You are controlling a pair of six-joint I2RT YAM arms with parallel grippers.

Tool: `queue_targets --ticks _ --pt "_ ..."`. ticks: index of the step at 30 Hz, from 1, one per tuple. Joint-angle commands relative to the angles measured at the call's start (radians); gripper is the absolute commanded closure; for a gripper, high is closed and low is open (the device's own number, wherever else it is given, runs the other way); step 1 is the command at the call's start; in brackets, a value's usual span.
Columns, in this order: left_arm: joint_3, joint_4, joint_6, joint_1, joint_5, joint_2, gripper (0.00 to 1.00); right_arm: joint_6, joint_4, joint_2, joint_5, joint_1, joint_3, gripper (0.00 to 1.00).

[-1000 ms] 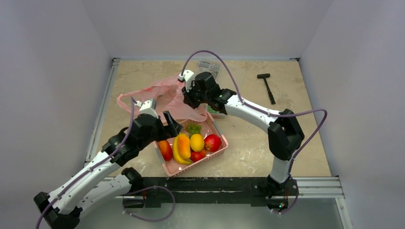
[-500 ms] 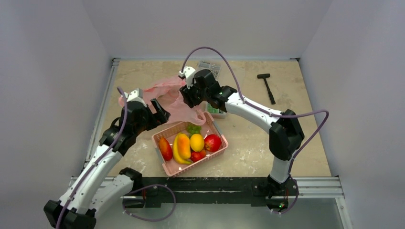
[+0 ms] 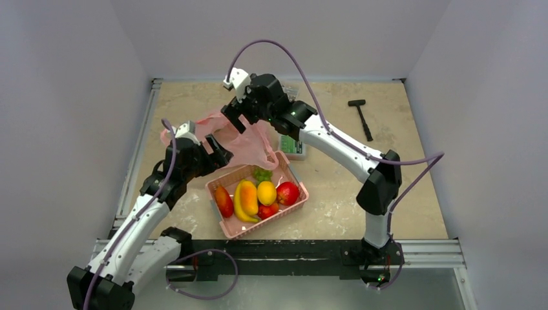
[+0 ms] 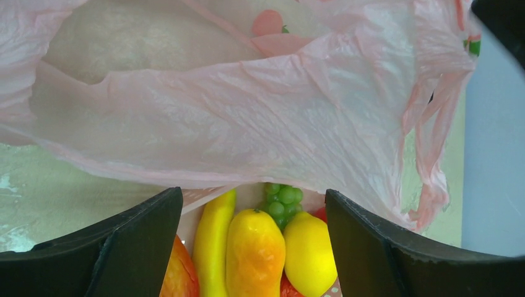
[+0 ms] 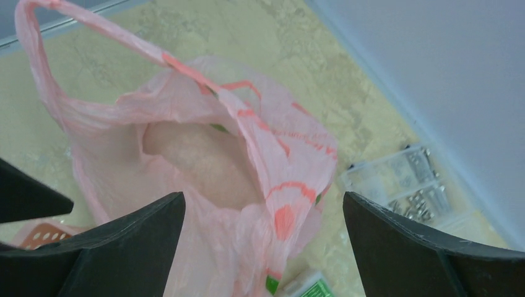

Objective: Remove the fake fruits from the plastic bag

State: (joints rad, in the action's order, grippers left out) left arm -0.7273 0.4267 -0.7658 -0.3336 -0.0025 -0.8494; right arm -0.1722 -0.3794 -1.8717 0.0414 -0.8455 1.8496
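Note:
The pink plastic bag's far side (image 5: 288,120) is still standing rounded behind the bag's opening, so I should expect one more fake fruit to be hidden inside.
The pink plastic bag (image 3: 240,143) lies crumpled and slack on the table behind the basket, its mouth open (image 5: 204,154); no fruit shows inside it. The fake fruits lie in the pink basket (image 3: 294,205): banana (image 3: 238,208), orange-yellow mango (image 4: 255,250), lemon (image 3: 266,192), red apple (image 3: 288,192), green grapes (image 4: 282,201) and a red-orange piece (image 3: 223,201). My left gripper (image 3: 216,152) is open, hovering at the bag's near edge above the basket's back end (image 4: 252,207). My right gripper (image 3: 234,119) is open above the bag, holding nothing (image 5: 263,204).
A black hammer (image 3: 360,118) lies at the back right. A clear box of small parts (image 5: 408,179) sits near the back wall, and a green-labelled box (image 3: 293,146) lies just right of the bag. Grey walls close in the table on three sides.
My right gripper has opened, let go of the bag and lifted up and to the left; the bag has slumped. My left gripper drew back from the basket toward the bag's near edge.

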Motion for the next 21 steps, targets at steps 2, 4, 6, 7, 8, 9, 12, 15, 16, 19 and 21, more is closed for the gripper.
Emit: queue_targets --ticks 2,4,6,7,8,9,12,15,16,19,21 --pt "0.063 0.003 0.015 0.01 0.029 0.088 0.15 -0.194 -0.095 -0.148 0.001 -0.023 0.224 0.01" --pt "0.073 0.041 0.019 0.011 0.024 0.131 0.15 -0.222 -0.123 -0.2 0.008 -0.026 0.293 0.01" --pt "0.081 0.083 0.021 0.01 0.012 0.183 0.15 -0.254 -0.137 -0.237 -0.003 -0.026 0.334 0.01" --pt "0.083 0.105 0.024 0.01 0.008 0.211 0.15 -0.272 -0.138 -0.251 -0.011 -0.026 0.345 0.01" --pt "0.083 0.132 0.025 0.01 -0.007 0.241 0.15 -0.292 -0.141 -0.265 -0.025 -0.027 0.35 0.01" --pt "0.082 0.155 0.026 0.011 -0.026 0.273 0.15 -0.312 -0.144 -0.277 -0.036 -0.027 0.353 0.01" --pt "0.082 0.216 0.026 0.01 -0.049 0.367 0.14 -0.366 -0.139 -0.322 -0.038 -0.03 0.355 0.01" --pt "0.069 0.263 0.026 0.01 -0.055 0.416 0.14 -0.405 -0.134 -0.38 -0.028 -0.036 0.385 0.01" --pt "0.063 0.278 0.027 0.01 -0.056 0.423 0.14 -0.409 -0.135 -0.407 -0.009 -0.038 0.407 0.01" --pt "0.044 0.316 0.029 0.012 -0.055 0.431 0.14 -0.417 -0.151 -0.488 0.036 -0.04 0.482 0.12" --pt "0.042 0.335 0.02 0.01 -0.046 0.436 0.14 -0.429 -0.158 -0.521 0.04 -0.042 0.513 0.23"
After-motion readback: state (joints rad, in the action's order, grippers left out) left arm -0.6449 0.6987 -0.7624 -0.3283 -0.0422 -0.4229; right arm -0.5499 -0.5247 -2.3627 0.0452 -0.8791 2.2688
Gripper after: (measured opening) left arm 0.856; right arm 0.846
